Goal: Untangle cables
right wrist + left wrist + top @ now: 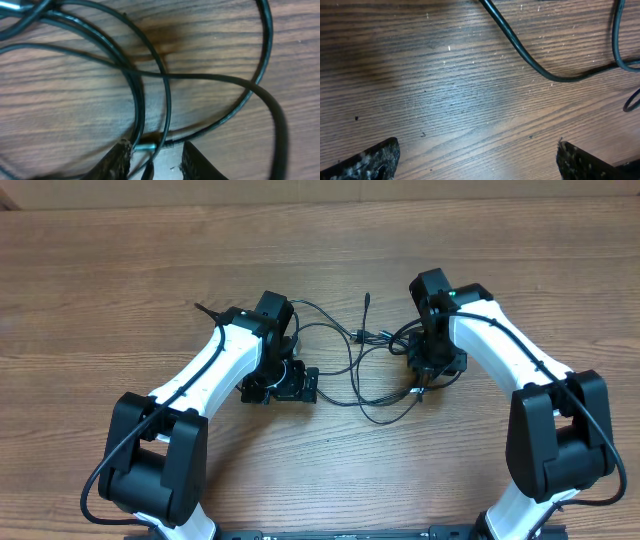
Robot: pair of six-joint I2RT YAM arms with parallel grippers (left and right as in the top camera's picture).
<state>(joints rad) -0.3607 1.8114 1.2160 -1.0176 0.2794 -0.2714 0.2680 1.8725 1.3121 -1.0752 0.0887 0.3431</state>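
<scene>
I should continue to move down until my right gripper's open fingers reach the wood (169,161), then close them on the thin cable strand (167,112), because the strand runs through the gap between them.
The cables (352,365) are thin black cords lying in overlapping loops on the wooden table between the two arms. In the right wrist view several strands (210,77) cross each other, and a silver-tipped plug (146,147) lies on the wood. My right gripper (157,150) stands partly open just over that plug. A thin strand runs through the gap between the jaws, and neither is pinched. My left gripper (477,150) is wide open low over bare wood, with one cord (520,47) curving past beyond its fingertips. Seen from overhead, the left gripper (283,385) sits left of the tangle and the right gripper (425,375) at its right edge.
The wooden table (120,270) stretches beyond the tangle on all sides. One cord end (368,302) points toward the far edge. Both white arms reach in from the near edge, with their own thicker black wires along them.
</scene>
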